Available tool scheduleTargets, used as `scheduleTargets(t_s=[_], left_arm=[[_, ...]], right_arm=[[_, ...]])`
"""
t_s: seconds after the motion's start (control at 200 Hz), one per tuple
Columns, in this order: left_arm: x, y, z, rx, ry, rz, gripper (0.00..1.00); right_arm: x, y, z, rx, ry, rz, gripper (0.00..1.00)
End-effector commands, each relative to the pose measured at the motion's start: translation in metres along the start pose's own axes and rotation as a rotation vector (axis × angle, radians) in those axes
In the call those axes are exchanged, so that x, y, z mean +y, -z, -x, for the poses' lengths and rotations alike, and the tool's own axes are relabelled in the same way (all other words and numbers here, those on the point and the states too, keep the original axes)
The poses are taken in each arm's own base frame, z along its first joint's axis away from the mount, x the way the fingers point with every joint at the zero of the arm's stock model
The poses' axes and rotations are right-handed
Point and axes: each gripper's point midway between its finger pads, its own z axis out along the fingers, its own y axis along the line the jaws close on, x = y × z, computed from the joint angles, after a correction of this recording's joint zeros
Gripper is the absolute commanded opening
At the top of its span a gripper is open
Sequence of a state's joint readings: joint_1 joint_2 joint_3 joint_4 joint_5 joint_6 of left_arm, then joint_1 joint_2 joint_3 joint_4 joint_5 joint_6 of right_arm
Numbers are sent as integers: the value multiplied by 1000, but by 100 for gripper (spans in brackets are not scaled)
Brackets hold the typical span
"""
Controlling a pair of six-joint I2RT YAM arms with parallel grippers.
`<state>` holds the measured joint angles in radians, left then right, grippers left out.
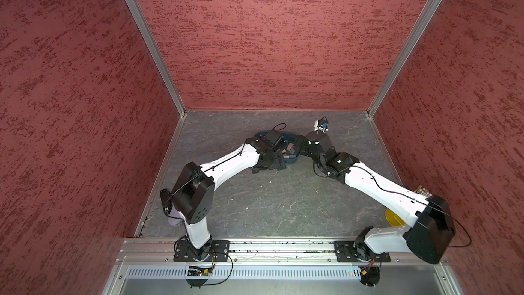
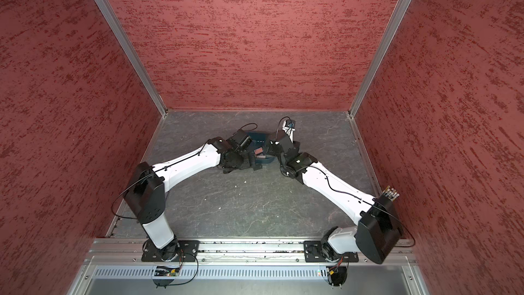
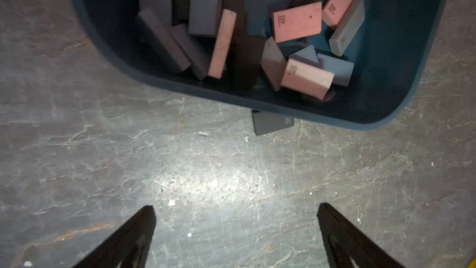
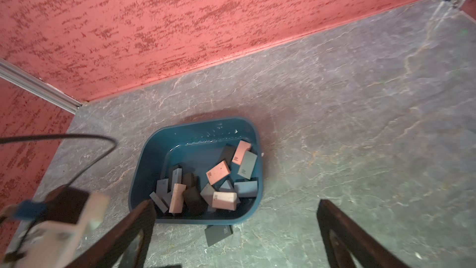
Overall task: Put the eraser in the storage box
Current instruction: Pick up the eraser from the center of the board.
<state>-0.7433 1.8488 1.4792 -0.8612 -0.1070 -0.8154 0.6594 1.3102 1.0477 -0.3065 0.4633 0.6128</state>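
Note:
My right gripper should move back, because it crowds the storage box's near edge [image 1: 292,161] and my left gripper needs room to pick up the dark grey eraser [image 3: 272,123].
The storage box [image 4: 195,135] is a dark teal tub on the grey table, also seen in the left wrist view [image 3: 412,47] and partly behind both wrists in both top views [image 1: 293,161] [image 2: 258,136]. Several pink erasers [image 3: 297,21] [image 4: 218,172] and grey ones lie jumbled inside it. One dark grey eraser [image 3: 273,122] [image 4: 219,233] lies flat on the table outside, tight against the box's near wall. My left gripper [image 3: 237,206] is open and empty over bare table, short of that eraser. My right gripper [image 4: 235,202] is open and empty above the box's near edge.
Red textured walls [image 1: 283,38] close in the table on three sides. A yellow cup of thin sticks stands under the right arm near the front right. The left arm's wrist and cable [image 4: 51,225] sit close beside the right gripper. Small white crumbs [image 3: 213,183] dot the table.

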Motion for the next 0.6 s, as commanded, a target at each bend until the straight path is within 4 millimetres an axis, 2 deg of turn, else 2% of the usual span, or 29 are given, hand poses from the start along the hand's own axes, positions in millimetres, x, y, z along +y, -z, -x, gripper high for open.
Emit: scheduleTargets(t_s=[0.0, 0.255, 0.496, 0.596], left_arm=[[-13, -10, 7, -26, 17, 33, 100], [-32, -42, 6, -42, -20, 130, 100], [-36, -53, 1, -99, -44, 168, 100], [-39, -58, 1, -112, -44, 165, 95]], right_arm=[[-15, 15, 11, -48, -16, -25, 99], [-23, 45, 23, -95, -38, 26, 99], [-26, 59, 25, -115, -38, 62, 99], [-26, 61, 24, -119, -30, 71, 99]])
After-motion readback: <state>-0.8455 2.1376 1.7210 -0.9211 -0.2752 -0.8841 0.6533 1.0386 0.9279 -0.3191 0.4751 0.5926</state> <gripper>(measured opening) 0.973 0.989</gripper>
